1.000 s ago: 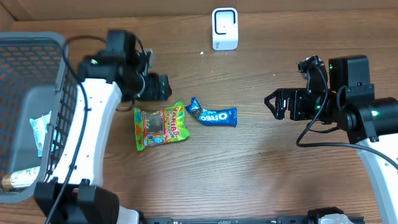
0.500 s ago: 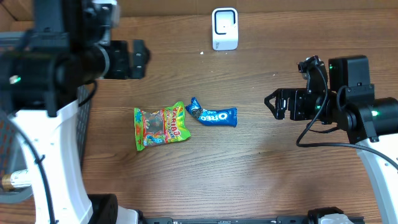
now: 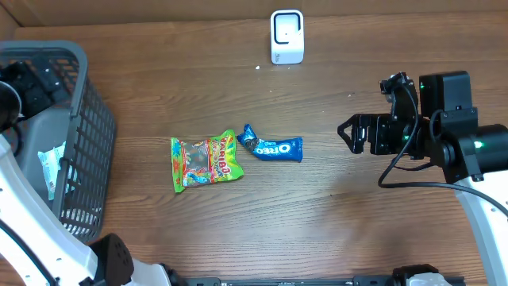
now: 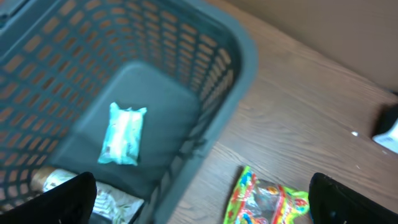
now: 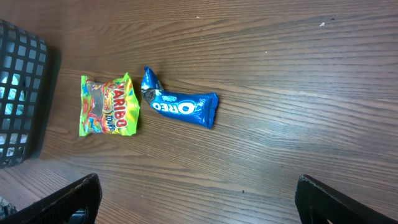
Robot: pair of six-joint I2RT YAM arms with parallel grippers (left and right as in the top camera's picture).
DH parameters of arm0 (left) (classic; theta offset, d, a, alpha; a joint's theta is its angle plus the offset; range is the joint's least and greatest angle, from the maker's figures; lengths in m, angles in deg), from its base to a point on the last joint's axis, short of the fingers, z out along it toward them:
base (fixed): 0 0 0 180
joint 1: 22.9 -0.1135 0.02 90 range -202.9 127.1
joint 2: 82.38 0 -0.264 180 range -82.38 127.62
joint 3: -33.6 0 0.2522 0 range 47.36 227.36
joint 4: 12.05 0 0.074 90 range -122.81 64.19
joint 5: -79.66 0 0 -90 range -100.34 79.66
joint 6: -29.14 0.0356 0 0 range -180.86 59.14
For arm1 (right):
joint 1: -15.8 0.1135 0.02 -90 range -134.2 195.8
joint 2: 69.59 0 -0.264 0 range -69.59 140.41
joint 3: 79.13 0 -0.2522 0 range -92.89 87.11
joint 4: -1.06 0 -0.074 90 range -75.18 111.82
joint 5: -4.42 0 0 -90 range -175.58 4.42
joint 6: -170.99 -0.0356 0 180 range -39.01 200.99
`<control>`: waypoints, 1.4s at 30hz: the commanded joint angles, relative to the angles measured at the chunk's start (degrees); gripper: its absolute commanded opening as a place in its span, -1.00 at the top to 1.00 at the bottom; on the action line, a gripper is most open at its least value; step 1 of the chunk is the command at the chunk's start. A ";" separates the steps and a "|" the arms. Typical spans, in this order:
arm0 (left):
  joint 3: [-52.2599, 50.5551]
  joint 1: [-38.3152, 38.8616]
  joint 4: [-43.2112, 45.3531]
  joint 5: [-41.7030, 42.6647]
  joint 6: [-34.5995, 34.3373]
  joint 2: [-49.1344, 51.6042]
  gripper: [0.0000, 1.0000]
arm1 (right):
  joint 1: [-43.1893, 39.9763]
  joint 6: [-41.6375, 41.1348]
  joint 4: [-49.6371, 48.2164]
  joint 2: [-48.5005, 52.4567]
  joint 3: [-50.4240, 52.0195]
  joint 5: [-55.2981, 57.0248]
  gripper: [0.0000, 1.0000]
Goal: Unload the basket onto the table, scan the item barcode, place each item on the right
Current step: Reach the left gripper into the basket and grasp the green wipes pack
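Note:
The teal packet is clear of the grey basket's sides and other goods. My left gripper should keep moving down until its fingers are on both sides of the packet.
Two items lie on the wooden table: a green Haribo bag and, just to its right, a blue Oreo pack. The white scanner stands at the back centre. My left gripper hangs open and empty over the grey basket, well left of both items. Out at the right, my right gripper is open and empty, pointing toward the Oreo pack from a distance.
The mesh basket fills the table's left side. It holds a teal packet and other wrapped goods. Bare wood lies between the Oreo pack and my right gripper.
My left arm swung from beside the Haribo bag up and leftward to above the basket, its jaws opening wider. The right arm and both items stayed put.

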 commanded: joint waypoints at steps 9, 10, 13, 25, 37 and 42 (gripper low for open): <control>-1.07 -4.98 -2.75 -3.58 -5.35 8.76 -0.98 | 0.22 0.09 0.11 -0.04 -1.40 0.13 -1.00; -1.53 -5.16 -2.75 -4.31 -5.75 9.09 -0.98 | 0.22 0.09 0.13 -0.04 -1.40 0.13 -1.00; -3.43 -5.33 -2.49 -8.35 -7.26 9.62 -0.99 | 0.22 0.09 0.13 -0.04 -1.40 0.13 -1.00; -21.75 -12.76 2.47 -12.13 -11.19 9.60 -0.99 | 0.22 0.09 0.09 -0.04 -1.40 0.31 -1.00; -43.25 -12.37 26.08 -5.68 -0.94 9.62 -0.76 | 0.22 0.09 0.09 -0.04 -1.40 0.31 -1.00; -52.28 -12.46 34.99 -6.80 -0.50 9.62 -0.75 | 0.22 0.09 0.11 -0.04 -1.40 0.31 -1.00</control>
